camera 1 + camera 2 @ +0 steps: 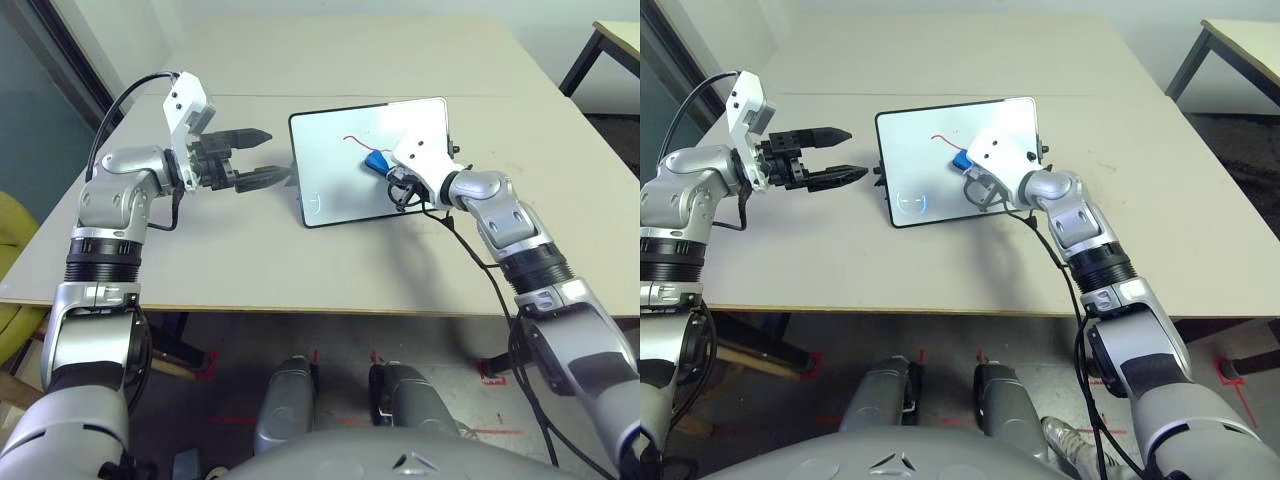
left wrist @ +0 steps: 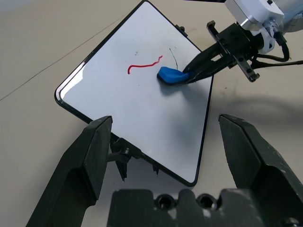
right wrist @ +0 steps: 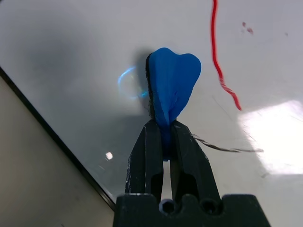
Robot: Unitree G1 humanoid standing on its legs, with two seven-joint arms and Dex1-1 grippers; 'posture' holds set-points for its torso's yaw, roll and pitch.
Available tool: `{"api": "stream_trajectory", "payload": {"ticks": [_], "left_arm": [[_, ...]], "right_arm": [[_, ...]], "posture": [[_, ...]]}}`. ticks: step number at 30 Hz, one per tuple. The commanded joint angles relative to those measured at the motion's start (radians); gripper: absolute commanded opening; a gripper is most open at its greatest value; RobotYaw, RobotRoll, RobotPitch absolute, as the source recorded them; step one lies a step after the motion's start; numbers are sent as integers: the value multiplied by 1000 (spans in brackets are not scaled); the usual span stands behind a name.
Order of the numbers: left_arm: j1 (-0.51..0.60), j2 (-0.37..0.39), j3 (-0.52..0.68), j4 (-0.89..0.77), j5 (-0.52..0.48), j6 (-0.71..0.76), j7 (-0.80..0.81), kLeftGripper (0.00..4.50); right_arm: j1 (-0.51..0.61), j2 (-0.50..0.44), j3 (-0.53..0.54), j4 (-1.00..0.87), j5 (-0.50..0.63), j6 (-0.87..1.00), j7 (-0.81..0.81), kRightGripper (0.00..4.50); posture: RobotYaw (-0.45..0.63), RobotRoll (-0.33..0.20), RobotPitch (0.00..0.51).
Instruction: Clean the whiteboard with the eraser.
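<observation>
Next, I sweep the blue eraser [image 3: 174, 80], now just off the thin black stroke, back over that stroke [image 3: 227, 148] with my right gripper before wiping the red squiggle.
The whiteboard [image 1: 335, 185] lies mid-table on its stand legs, with a red squiggle [image 2: 144, 65] and a thin black stroke [image 2: 173, 54] on it. The blue eraser [image 1: 377, 160] rests against the board's surface just beside the red squiggle. My right gripper [image 3: 163, 130] is shut on the eraser [image 3: 173, 82], pinching one end so the block bulges past the fingertips. My left gripper [image 1: 272, 155] hovers open just off the board's left edge, with nothing between its fingers [image 2: 94, 151].
The beige table [image 1: 330, 270] reaches well beyond the board on all sides. A black cable [image 1: 470, 250] trails from my right wrist across the table to its front edge. A second table [image 1: 615, 40] stands at the far right, and a yellow chair [image 1: 15, 230] sits at the left.
</observation>
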Motion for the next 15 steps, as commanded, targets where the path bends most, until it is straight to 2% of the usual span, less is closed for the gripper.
{"api": "stream_trajectory", "payload": {"ticks": [1, 15], "left_arm": [[0, 2, -7, -13, 5, 6, -9, 4500], [-2, 2, -9, -6, 7, 4, -12, 4500]], "right_arm": [[9, -4, 7, -10, 1, 12, 10, 1], [-79, -140, -33, 193, -20, -104, 2, 1]], "posture": [[300, 0, 68], [296, 0, 77]]}}
